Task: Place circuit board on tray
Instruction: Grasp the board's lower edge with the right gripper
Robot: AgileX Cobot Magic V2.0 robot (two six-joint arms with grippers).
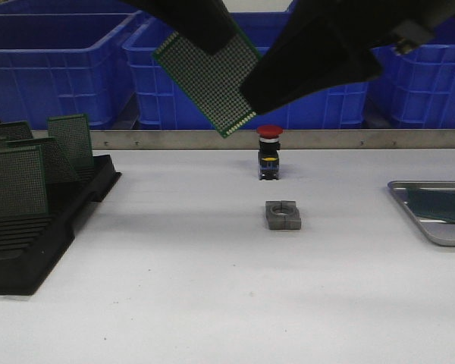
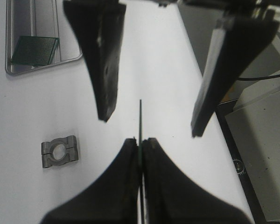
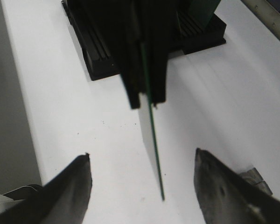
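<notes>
The robot's left gripper holds the circuit board far from the tray (image 1: 438, 213), so its right gripper should take the board's loose end (image 1: 232, 119) before the left gripper opens and pulls away.
My left gripper (image 1: 201, 34) is shut on a green perforated circuit board (image 1: 208, 76) and holds it tilted, high above the table's middle. In the left wrist view the board (image 2: 140, 119) shows edge-on, pinched between the left gripper's (image 2: 140, 142) shut jaws. My right gripper (image 1: 269, 87) is open, its fingers either side of the board's free end without touching it; the right wrist view shows the board (image 3: 155, 154) between the fingers of the right gripper (image 3: 142, 154). The silver-grey tray (image 1: 417, 220) lies at the right edge with another circuit board (image 1: 436, 205) on it.
A black slotted rack (image 1: 30, 227) with several upright boards stands at the left. A grey metal clamp block (image 1: 282, 214) and a red push button (image 1: 269, 152) sit mid-table. Blue bins (image 1: 61, 61) line the back behind a metal rail (image 1: 174, 139).
</notes>
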